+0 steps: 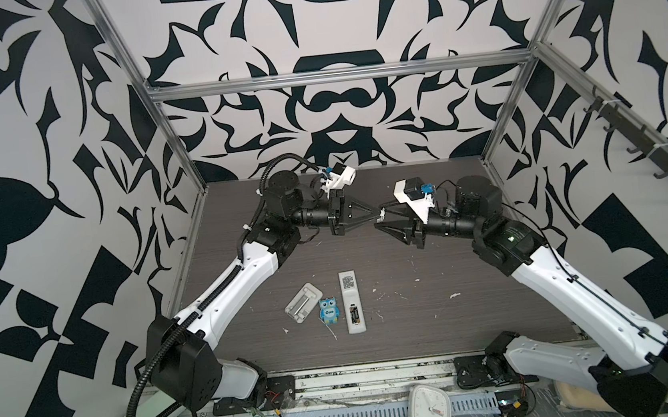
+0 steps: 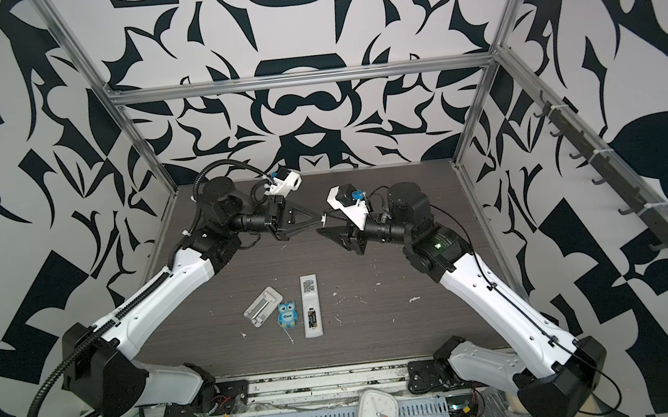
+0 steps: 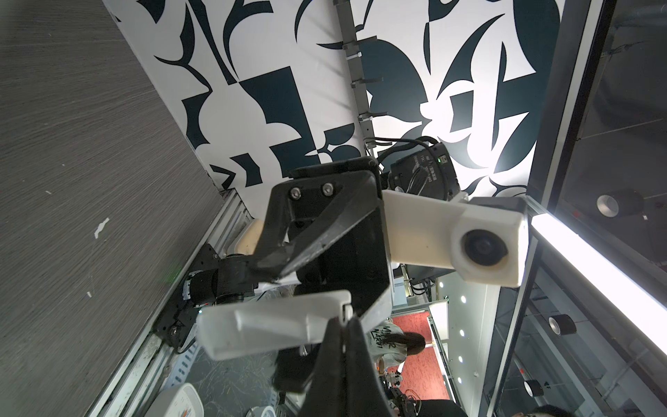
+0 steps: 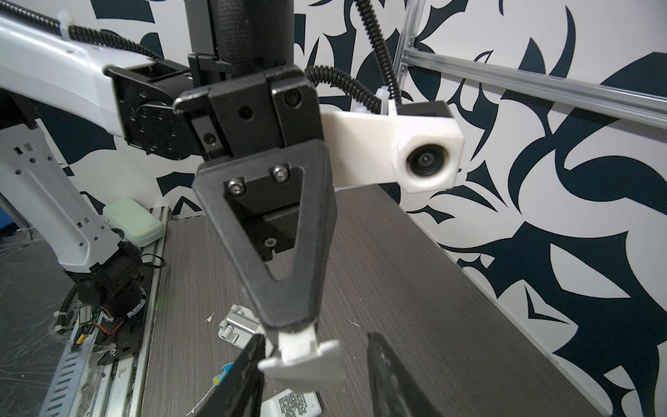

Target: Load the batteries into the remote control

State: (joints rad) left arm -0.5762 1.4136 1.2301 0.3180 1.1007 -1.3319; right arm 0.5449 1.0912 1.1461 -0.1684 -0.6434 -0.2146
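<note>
The robot's left gripper is pinching the white cover crosswise by its end tab [image 3: 341,312], so it should put the cover down flat and take hold of it by its long sides [image 3: 274,310].
The white remote control [image 1: 350,295] [image 2: 309,293] lies back-up on the table at the front centre. Its compartment is open, and the two dark batteries [image 1: 354,314] [image 2: 312,318] lie side by side inside it. Above the table's middle, my left gripper [image 1: 378,216] [image 3: 344,321] is shut on the tab of a small white cover [image 1: 381,214] [image 4: 306,364]. My right gripper [image 1: 379,217] [image 4: 315,339] faces it tip to tip. It is open, with one finger on each side of the cover and a clear gap on one side.
A flat grey-white tray [image 1: 304,303] and a small blue owl figure [image 1: 329,311] sit just left of the remote. A white clock [image 1: 429,408] lies on the front rail. White scraps dot the dark wood tabletop [image 1: 436,291].
</note>
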